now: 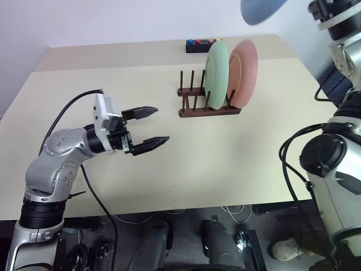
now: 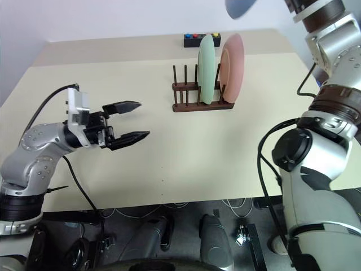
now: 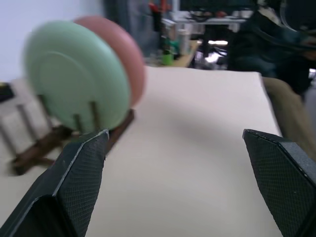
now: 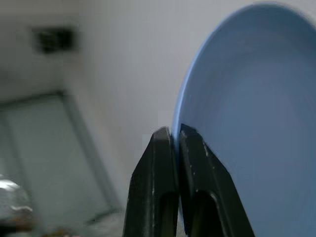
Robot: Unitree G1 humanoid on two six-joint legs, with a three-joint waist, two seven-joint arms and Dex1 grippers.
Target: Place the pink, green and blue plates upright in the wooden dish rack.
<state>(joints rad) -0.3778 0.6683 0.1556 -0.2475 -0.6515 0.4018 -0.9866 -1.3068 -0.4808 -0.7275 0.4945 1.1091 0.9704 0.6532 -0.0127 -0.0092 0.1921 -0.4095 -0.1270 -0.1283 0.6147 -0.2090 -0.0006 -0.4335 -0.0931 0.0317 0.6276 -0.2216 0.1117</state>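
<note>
The blue plate's lower edge [image 1: 255, 20] is free and the pegs [image 1: 192, 94] beside the green plate are empty, so the robot's right gripper keeps going there and lets go once that edge rests.
The mint green plate [image 1: 217, 70] and the pink plate [image 1: 247, 68] stand upright side by side at the right end of the wooden dish rack [image 1: 194, 111], pink to the right of green. Several pegs on the rack's left side hold nothing. My left gripper [image 1: 162, 125] hovers open over the table to the left of the rack, pointing toward it, with nothing between its fingers. The blue plate [image 4: 256, 123] is held high above the table's far right, its rim pinched in my right gripper [image 4: 174, 132], which is shut on it. Its lower edge [image 1: 260, 10] shows at the top of the left eye view.
A black box with coloured buttons [image 1: 198, 45] sits at the table's far edge behind the rack. A black cable [image 1: 67, 110] trails from the left arm over the table's left side. The right arm's upper parts [image 1: 338, 164] stand beyond the table's right edge.
</note>
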